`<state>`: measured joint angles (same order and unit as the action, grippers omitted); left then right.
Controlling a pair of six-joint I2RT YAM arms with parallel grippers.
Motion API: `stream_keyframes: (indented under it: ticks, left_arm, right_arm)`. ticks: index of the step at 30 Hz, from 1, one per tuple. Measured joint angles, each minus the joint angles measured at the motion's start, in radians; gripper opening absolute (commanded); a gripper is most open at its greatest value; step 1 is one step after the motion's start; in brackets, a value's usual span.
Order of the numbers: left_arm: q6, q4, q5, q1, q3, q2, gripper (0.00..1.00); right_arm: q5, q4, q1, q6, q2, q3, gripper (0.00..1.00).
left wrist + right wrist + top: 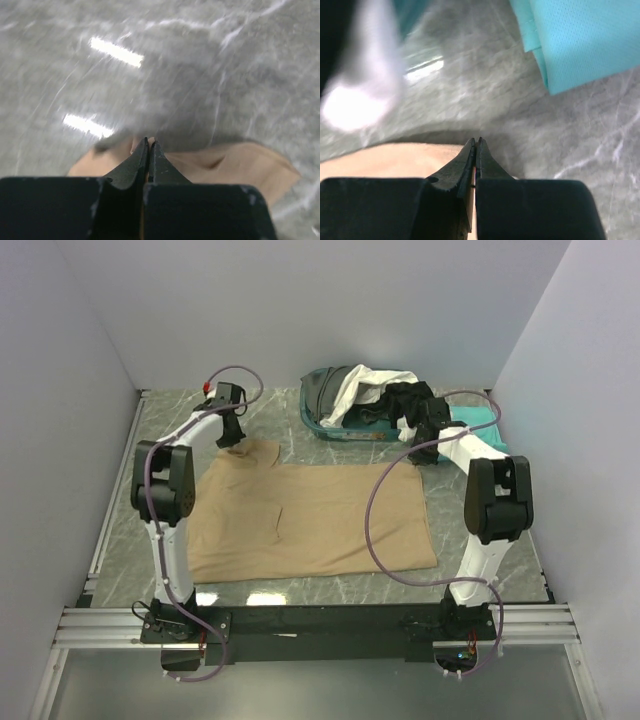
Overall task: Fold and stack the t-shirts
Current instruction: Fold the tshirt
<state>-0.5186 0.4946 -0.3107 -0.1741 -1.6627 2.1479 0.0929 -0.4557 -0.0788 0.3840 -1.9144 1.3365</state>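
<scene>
I should go on moving my left gripper's corner over the t-shirt's flat cloth [224, 508] until the fold lies down before I let it go, as both grippers are pinching the tan t-shirt's far corners [250, 449].
A tan t-shirt [310, 520] lies spread flat in the middle of the table. My left gripper [236, 443] is shut on its far left corner; the left wrist view shows tan cloth [240, 167] pinched at the closed tips [150, 142]. My right gripper [420, 455] is shut on the far right corner, with tan cloth [395, 157] running between its closed jaws [476, 141]. A folded teal t-shirt [478, 420] [580, 40] lies just beyond the right gripper. White [355, 390], black [405, 400] and dark grey [322, 390] t-shirts are heaped in the basket.
A teal plastic basket [320, 425] stands at the back centre, close to the right gripper. White walls close in the marbled grey table on three sides. The arm bases sit on a black rail at the near edge.
</scene>
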Motion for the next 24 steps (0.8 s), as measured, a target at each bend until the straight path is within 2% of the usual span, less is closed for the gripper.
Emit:
stream_keyframes:
  ticks: [10,17,24]
  left_arm:
    - [-0.089,-0.02,-0.048,-0.054,0.285,-0.312,0.01]
    - [-0.159,-0.011,-0.136,-0.132,0.406,-0.442,0.01]
    - [-0.267,0.021,-0.184,-0.143,0.565,-0.62,0.01]
  right_arm:
    - [-0.034,0.051,-0.032,0.003,0.2,-0.149,0.0]
    - [-0.035,0.056,-0.035,0.015,0.249,-0.211,0.0]
    - [-0.034,0.05,-0.035,0.024,0.286,-0.253,0.0]
